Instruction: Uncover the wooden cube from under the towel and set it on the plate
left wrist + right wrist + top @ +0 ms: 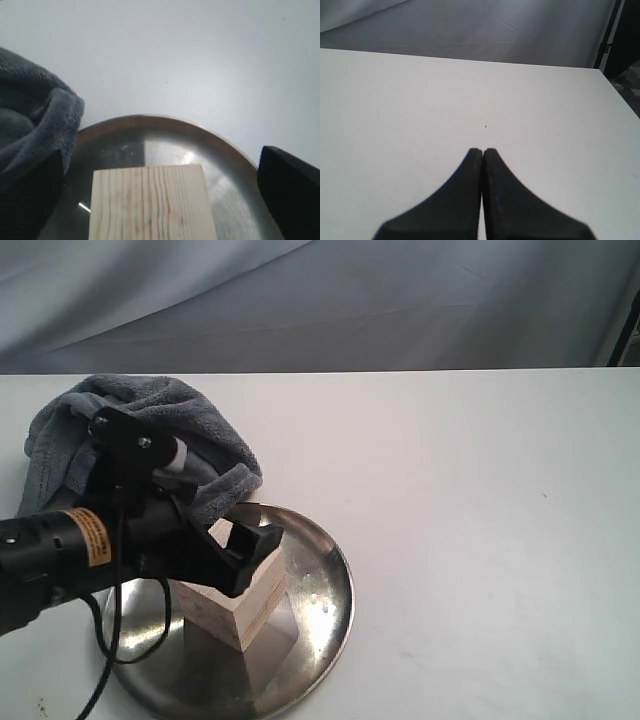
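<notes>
The wooden cube (238,621) is standing on the steel plate (318,595), clear of my open fingers. My left gripper goes on moving back until it is clear of the plate.
The wooden cube (250,608) stands on the steel plate (325,590), pale with clear grain lines (152,205). My left gripper (236,546) hangs just over it, open. In the left wrist view its two black fingers (290,185) stand wide on either side of the cube, with a gap on each side, so they are not touching it. The grey-blue towel (150,425) lies crumpled behind the plate, one fold reaching the plate's rim (55,115). My right gripper (483,150) is shut with nothing in it, above bare white table; it does not show in the exterior view.
A white table (470,510) stretches to the right of the plate, backed by a grey cloth wall (350,300). The left arm's black cable (110,640) loops over the plate's near left side. The table's edge shows in the right wrist view (615,95).
</notes>
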Robot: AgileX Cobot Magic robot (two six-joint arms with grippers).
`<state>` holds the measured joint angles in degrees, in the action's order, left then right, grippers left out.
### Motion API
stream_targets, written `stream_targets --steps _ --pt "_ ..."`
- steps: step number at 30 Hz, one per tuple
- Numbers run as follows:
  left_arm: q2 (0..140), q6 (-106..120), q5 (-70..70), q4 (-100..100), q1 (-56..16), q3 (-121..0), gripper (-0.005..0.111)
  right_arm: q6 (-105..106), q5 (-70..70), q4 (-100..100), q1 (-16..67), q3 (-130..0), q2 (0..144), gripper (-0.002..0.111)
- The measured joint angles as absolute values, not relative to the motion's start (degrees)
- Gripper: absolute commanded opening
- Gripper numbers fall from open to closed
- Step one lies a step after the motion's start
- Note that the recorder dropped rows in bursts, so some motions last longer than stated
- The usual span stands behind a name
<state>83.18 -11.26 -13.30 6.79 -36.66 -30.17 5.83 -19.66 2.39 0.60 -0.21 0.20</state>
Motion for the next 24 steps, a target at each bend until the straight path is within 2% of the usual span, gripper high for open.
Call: stream_targets --steps 20,24 --pt "59.9 -11.3 -5.5 8.0 -36.7 -30.2 0.104 5.8 -19.7 2.4 0.6 -0.2 0.2 0.000" --pt "57.6 -11.4 -4.6 8.0 -36.7 -30.2 0.095 5.8 -19.7 2.4 0.6 -0.2 0.2 0.000"
